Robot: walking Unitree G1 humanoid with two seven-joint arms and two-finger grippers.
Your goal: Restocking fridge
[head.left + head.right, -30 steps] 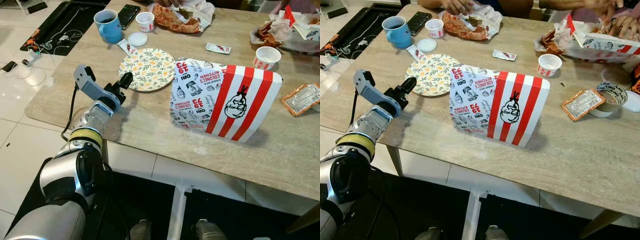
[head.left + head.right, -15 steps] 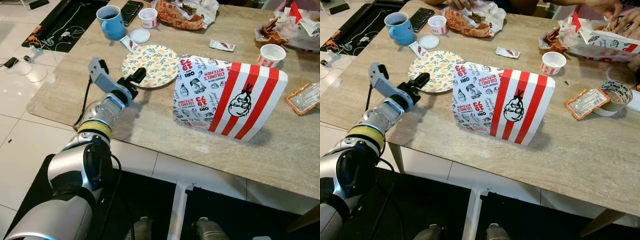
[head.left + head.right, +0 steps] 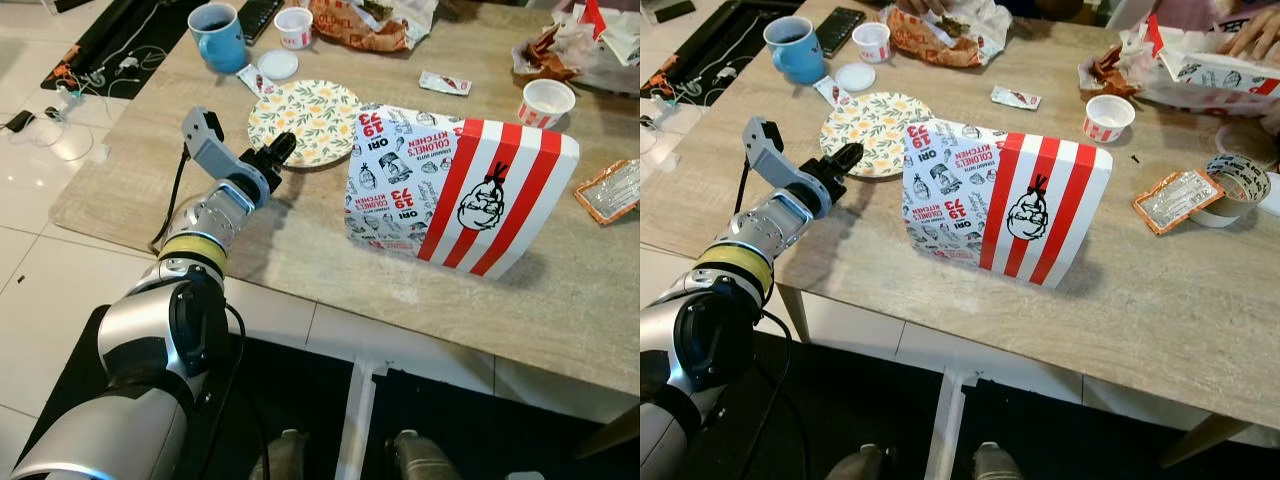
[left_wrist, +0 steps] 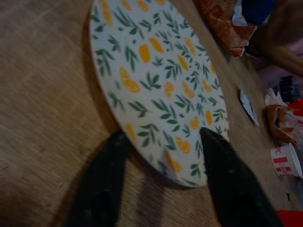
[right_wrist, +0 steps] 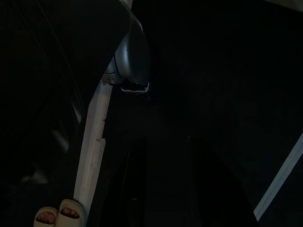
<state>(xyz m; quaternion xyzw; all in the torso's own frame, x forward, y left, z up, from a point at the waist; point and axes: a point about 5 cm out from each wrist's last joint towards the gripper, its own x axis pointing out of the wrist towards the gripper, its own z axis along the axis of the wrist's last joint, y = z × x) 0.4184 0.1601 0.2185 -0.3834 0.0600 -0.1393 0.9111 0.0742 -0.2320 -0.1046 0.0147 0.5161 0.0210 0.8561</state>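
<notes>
My grippers should expect to leave the packet behind when I lift the plate, as only the tip of the small packet (image 3: 256, 80) beside the lid reaches the plate's far rim (image 3: 276, 92).
A round plate (image 3: 305, 118) with a green and orange leaf print lies on the wooden table (image 3: 300, 240). My left gripper (image 3: 281, 150) reaches over the table's near edge to the plate's near-left rim. In the left wrist view the left gripper (image 4: 163, 172) is open, and the plate's (image 4: 156, 80) rim sits between its two black fingers (image 4: 102, 187) without being clamped. A big red-and-white striped food box (image 3: 460, 190) stands just right of the plate. The right arm hangs idle in the dark beside a white strip of floor between black mats (image 5: 92, 146).
Behind the plate stand a blue mug (image 3: 217, 30), a phone (image 3: 258, 10), a small white cup (image 3: 293, 25) and a lid (image 3: 271, 65). Food wrappers, a sauce packet (image 3: 438, 83), another cup (image 3: 547, 100), a foil packet (image 3: 1168, 200) and a tape roll (image 3: 1237, 183) crowd the far right. A person's hand (image 3: 1252, 35) is there. Sandalled feet (image 5: 57, 215) are under the table.
My left arm has reached further forward and to the right, bringing its gripper from beside the plate's left edge up to its near rim. The camera has shifted a little.
</notes>
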